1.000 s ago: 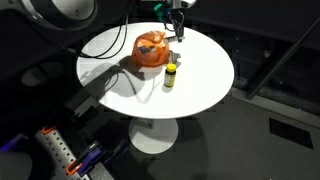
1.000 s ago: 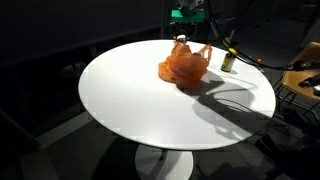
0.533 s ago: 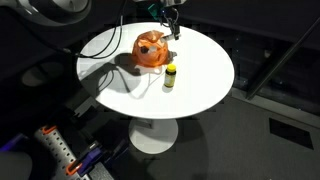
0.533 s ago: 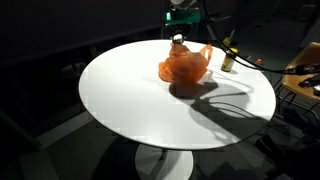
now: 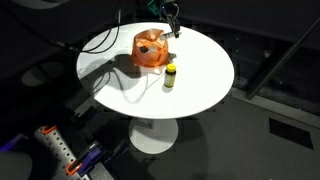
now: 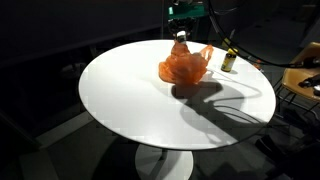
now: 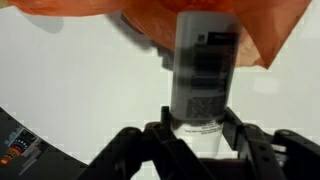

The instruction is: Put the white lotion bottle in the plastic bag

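My gripper is holding the white lotion bottle clear above the orange bag's edge [image 5: 163,36], so it should keep moving inward until the bottle is over the bag's opening [image 5: 150,40].
My gripper [image 7: 196,135] is shut on the white lotion bottle [image 7: 203,70], which hangs down from the jaws. In both exterior views the gripper [image 5: 172,22] [image 6: 181,28] holds the bottle [image 6: 180,42] just above the orange plastic bag [image 5: 150,50] [image 6: 184,66] on the round white table [image 5: 200,85]. In the wrist view the bag's orange edge [image 7: 270,30] shows beyond the bottle's far end.
A small bottle with a yellow cap [image 5: 170,77] stands upright on the table beside the bag; it also shows in an exterior view [image 6: 228,60]. The table edge [image 6: 120,130] drops to a dark floor. Cables and gear lie at the lower left [image 5: 60,150].
The gripper with the bottle has shifted slightly up and sideways over the bag. The bag and the small bottle have not moved.
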